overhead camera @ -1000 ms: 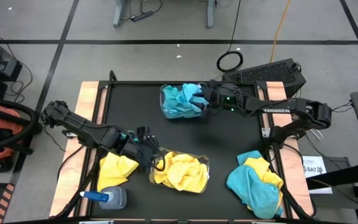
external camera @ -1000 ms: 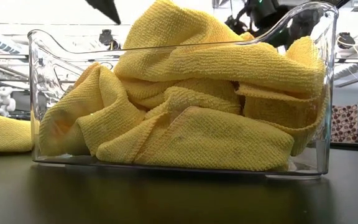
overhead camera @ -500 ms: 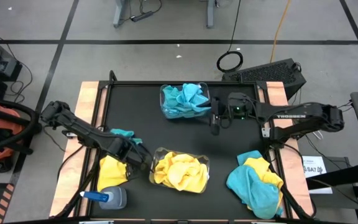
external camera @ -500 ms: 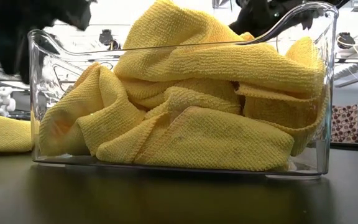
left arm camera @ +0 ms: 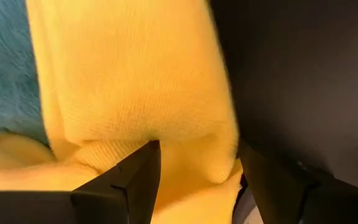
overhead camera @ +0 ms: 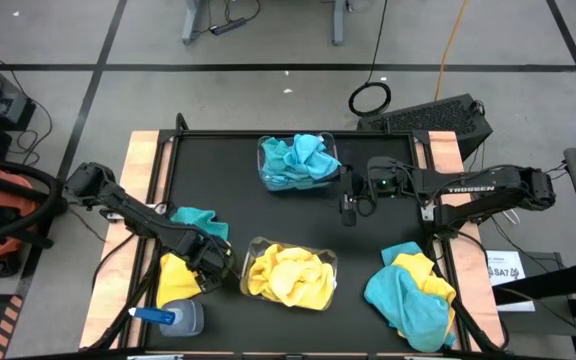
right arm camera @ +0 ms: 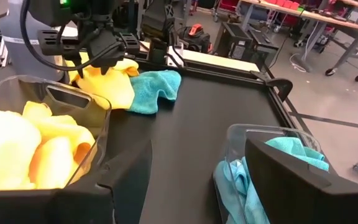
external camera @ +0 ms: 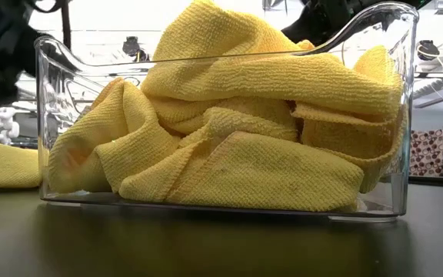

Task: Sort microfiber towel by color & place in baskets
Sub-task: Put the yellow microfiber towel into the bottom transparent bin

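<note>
The near basket (overhead camera: 290, 275) is already full of yellow towels. The yellow towel (overhead camera: 175, 280) under my left gripper will hang over the basket's rim when I lower it there.
My left gripper (overhead camera: 216, 262) points down over a yellow microfiber towel (left arm camera: 135, 74) in the left pile. It is open, and a raised fold (left arm camera: 194, 165) of that towel stands between its fingers. A turquoise towel (overhead camera: 196, 218) lies just beyond that pile. The near basket (overhead camera: 290, 275) holds yellow towels (external camera: 229, 138); the far basket (overhead camera: 298, 160) holds turquoise ones. My right gripper (overhead camera: 348, 206) hovers open and empty over the bare mat between the two baskets. My left gripper comes at the yellow towel from above, pointing down, its open fingers (left arm camera: 143, 171) on either side of a raised fold near the towel's edge. The towel lies on the table. Whether the fingertips touch the cloth I cannot tell.
A mixed heap of turquoise and yellow towels (overhead camera: 413, 292) lies at the near right corner. A spray bottle with a blue cap (overhead camera: 173, 318) lies at the near left, close to the left pile. Bare black mat (overhead camera: 378, 235) spreads between the baskets and the right heap.
My left gripper has left the yellow basket's left end, swung toward the table's left and near edge, rolled, and sunk onto the left pile's yellow towel, uncovering the turquoise towel behind it. My right gripper has drawn back from the turquoise basket toward the right and near side.
</note>
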`<state>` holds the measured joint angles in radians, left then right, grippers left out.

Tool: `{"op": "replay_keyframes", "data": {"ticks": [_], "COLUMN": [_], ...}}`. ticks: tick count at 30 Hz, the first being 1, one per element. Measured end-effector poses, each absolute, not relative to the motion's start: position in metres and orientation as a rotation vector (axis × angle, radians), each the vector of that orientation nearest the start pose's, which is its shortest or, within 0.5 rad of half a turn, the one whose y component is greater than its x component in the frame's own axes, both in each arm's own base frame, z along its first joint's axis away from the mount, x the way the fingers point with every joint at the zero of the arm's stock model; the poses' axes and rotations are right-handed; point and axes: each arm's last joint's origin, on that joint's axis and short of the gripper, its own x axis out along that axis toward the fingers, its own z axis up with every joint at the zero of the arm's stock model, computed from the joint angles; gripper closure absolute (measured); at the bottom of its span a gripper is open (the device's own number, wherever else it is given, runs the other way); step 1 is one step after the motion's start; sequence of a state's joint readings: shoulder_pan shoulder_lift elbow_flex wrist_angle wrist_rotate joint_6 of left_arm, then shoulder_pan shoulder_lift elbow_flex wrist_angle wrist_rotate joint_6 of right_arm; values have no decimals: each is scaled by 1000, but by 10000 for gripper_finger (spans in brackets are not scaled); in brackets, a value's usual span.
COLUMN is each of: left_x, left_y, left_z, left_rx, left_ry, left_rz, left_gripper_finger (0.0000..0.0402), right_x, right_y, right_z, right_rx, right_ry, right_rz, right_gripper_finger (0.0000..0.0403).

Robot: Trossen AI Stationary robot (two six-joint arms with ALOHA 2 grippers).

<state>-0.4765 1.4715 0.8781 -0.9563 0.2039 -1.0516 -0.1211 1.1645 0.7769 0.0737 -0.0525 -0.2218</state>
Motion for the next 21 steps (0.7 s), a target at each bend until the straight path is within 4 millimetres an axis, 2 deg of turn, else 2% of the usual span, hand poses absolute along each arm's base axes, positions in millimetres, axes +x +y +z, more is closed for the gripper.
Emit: {"op": "replay_keyframes", "data": {"ticks": [8, 11, 15, 19, 21], "left_x": [186, 184, 187, 192, 193], "left_y": [-108, -107, -109, -112, -112], "left_z": [161, 158, 157, 157, 157], "left_rx": [-606, -596, -590, -580, -570], "left_ry": [1723, 1732, 1709, 1676, 1668], "left_rz": [410, 413, 358, 265, 239], "left_gripper_finger": [179, 196, 264, 371, 390], "right_x": [255, 255, 255, 255, 255], "right_y": [-27, -26, -26, -26, -26], "right_z": [278, 278, 278, 278, 278], "right_rx": [-188, -184, -173, -167, -167], "right_ry": [330, 331, 333, 333, 333], "right_rz": [-24, -21, -23, -25, -26], "right_gripper_finger": [151, 151, 151, 151, 151]}}
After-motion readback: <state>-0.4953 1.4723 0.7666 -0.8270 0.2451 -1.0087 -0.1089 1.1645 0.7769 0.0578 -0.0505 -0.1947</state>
